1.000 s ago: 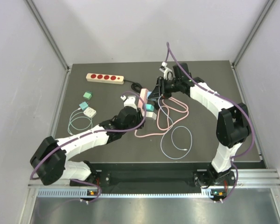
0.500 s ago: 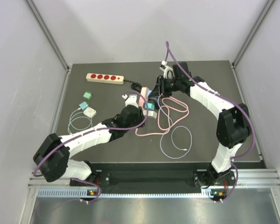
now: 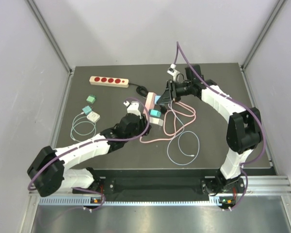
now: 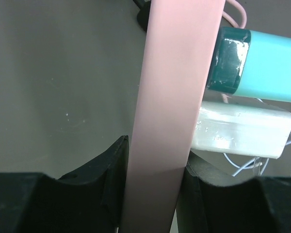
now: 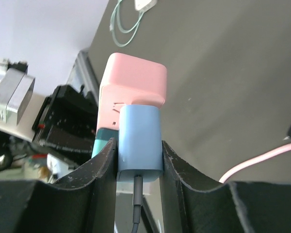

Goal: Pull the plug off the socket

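Observation:
The pink strip is tilting with the light blue plug still seated [image 5: 139, 114], so next my right gripper backs off gently, then pulls away while my left gripper draws the strip [image 4: 172, 97] apart.
The socket is a pink power strip [image 3: 149, 101] held off the table near its middle. My left gripper [image 4: 155, 162] is shut on its near end, one black finger on each side of the pink body [image 4: 177, 97]. A light blue plug [image 5: 139, 141] sits in the strip's far end [image 5: 133, 85], and my right gripper [image 5: 139, 155] is shut on that plug, with its grey cable hanging between the fingers. From above, the right gripper [image 3: 166, 95] meets the strip from the right and the left gripper [image 3: 141, 114] from below. A teal plug [image 4: 262, 65] and a white plug [image 4: 242, 133] are also seated in the strip.
A beige power strip with red sockets [image 3: 109, 81] lies at the back left. A small teal adapter [image 3: 90, 99] and a white charger with a coiled cable [image 3: 92, 116] lie at the left. Pink cable loops [image 3: 177, 119] and a pale cable loop [image 3: 183, 148] lie right of centre.
The right arm has drawn slightly up and to the right with the blue plug. The left arm's elbow has swung leftward while its grip stays on the strip.

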Available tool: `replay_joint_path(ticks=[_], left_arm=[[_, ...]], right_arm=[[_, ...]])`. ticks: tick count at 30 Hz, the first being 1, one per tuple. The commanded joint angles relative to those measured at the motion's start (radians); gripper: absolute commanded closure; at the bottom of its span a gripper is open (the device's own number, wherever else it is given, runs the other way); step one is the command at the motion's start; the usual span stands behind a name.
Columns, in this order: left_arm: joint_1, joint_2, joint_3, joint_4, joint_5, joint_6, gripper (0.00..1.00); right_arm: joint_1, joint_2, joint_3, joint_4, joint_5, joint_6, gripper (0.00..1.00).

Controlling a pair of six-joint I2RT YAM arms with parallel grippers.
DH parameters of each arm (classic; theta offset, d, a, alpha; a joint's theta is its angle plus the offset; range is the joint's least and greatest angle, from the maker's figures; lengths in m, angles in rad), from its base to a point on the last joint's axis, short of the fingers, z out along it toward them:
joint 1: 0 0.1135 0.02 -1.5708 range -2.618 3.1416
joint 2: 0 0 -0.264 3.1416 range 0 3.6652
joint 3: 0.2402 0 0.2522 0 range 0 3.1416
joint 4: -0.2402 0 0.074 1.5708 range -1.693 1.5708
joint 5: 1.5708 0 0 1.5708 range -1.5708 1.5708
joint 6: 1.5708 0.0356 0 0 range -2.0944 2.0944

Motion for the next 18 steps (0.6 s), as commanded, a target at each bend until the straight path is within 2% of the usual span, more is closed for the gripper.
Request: replay_joint_path(ticks=[1, 10, 13, 18], left_arm=[[0.071, -0.098, -0.076, -0.096, -0.289, -0.144, 1.00], [0.071, -0.186, -0.097, -0.068, -0.286, -0.147, 1.00], [0.071, -0.177, -0.082, -0.076, -0.296, -0.149, 1.00], [0.070, -0.117, -0.021, -0.174, -0.374, -0.216, 1.00]], right_arm=[[-0.142, -0.081, -0.014, -0.026, -0.034, -0.188, 1.00], [-0.188, -0.061, -0.065, -0.031, -0.052, -0.200, 1.00], [-0.188, -0.064, -0.057, -0.029, -0.019, -0.185, 1.00], [-0.174, -0.061, -0.025, -0.043, 0.147, -0.110, 1.00]])
